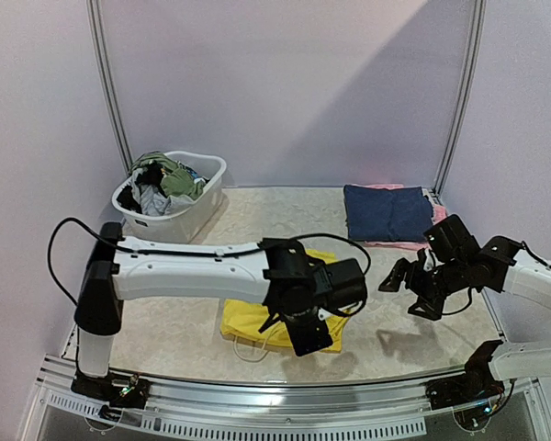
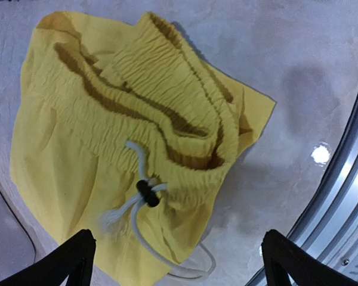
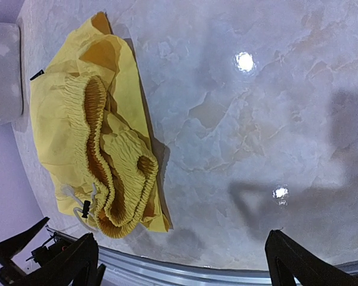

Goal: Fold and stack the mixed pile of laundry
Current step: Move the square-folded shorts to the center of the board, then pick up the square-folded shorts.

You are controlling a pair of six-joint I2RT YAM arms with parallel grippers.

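Note:
My right gripper should come in over the waistband's far end before the fold, because the yellow garment's waistband lies bunched in folds under my left gripper.
A bright yellow garment with an elastic waistband lies crumpled on the table near the front edge. Its white drawstring has a black toggle. It also shows in the right wrist view. My left gripper hovers just above it, open and empty, as the left wrist view shows. My right gripper is open and empty above bare table to the garment's right; the right wrist view shows the same. The rest of the mixed laundry pile, green, grey and dark pieces, sits in the tub.
The white plastic tub stands at the back left. A folded navy garment lies on a pink piece at the back right. The metal rail of the table's front edge runs close to the yellow garment.

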